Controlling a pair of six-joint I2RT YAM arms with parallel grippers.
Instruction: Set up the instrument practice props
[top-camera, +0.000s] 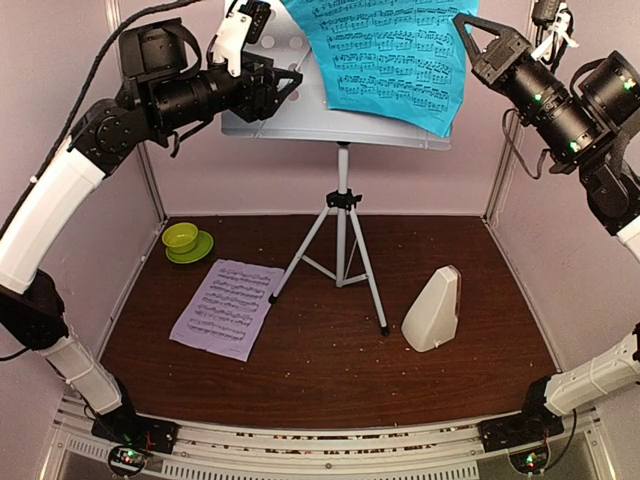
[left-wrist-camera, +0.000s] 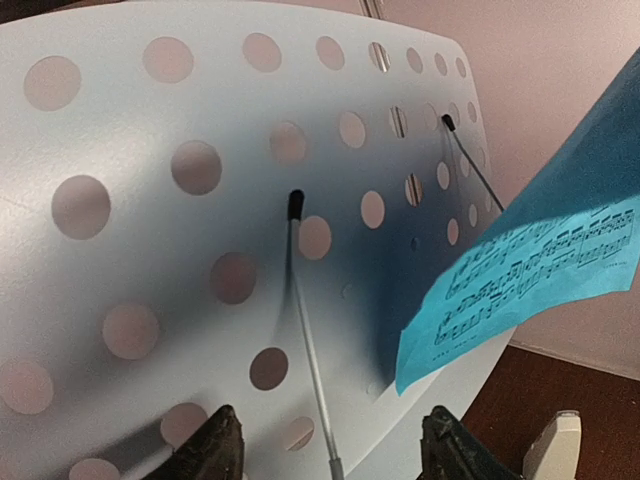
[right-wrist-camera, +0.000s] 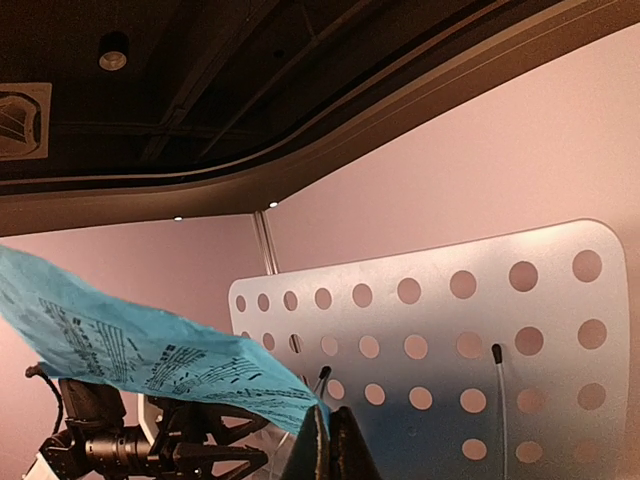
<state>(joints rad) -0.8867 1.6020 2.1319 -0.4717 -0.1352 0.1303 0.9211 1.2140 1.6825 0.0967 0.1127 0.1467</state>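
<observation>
The cyan page (top-camera: 390, 65) slants from my right gripper before the desk, so next I draw it back and steady its free side edge (top-camera: 312, 60) with my left gripper.
The white perforated music stand (top-camera: 290, 118) stands on its silver tripod (top-camera: 342, 240) at the back middle. My right gripper (top-camera: 464, 28) is shut on the upper right corner of the cyan page (top-camera: 390, 55), which hangs in front of the stand's desk. The right wrist view shows the shut gripper (right-wrist-camera: 333, 447) pinching the cyan page (right-wrist-camera: 150, 345) before the desk (right-wrist-camera: 450, 330). My left gripper (top-camera: 291, 82) is open and empty at the desk's left side. In the left wrist view it (left-wrist-camera: 335, 455) faces the desk (left-wrist-camera: 150, 250). The lilac page (top-camera: 227, 305) lies flat at front left. The cream metronome (top-camera: 433, 310) stands at right.
A lime-green bowl (top-camera: 181, 237) sits on its saucer (top-camera: 200, 251) at the back left. Two thin wire page holders (left-wrist-camera: 305, 320) lie against the desk. Pink walls close in the back and both sides. The tripod's legs spread over the table's middle.
</observation>
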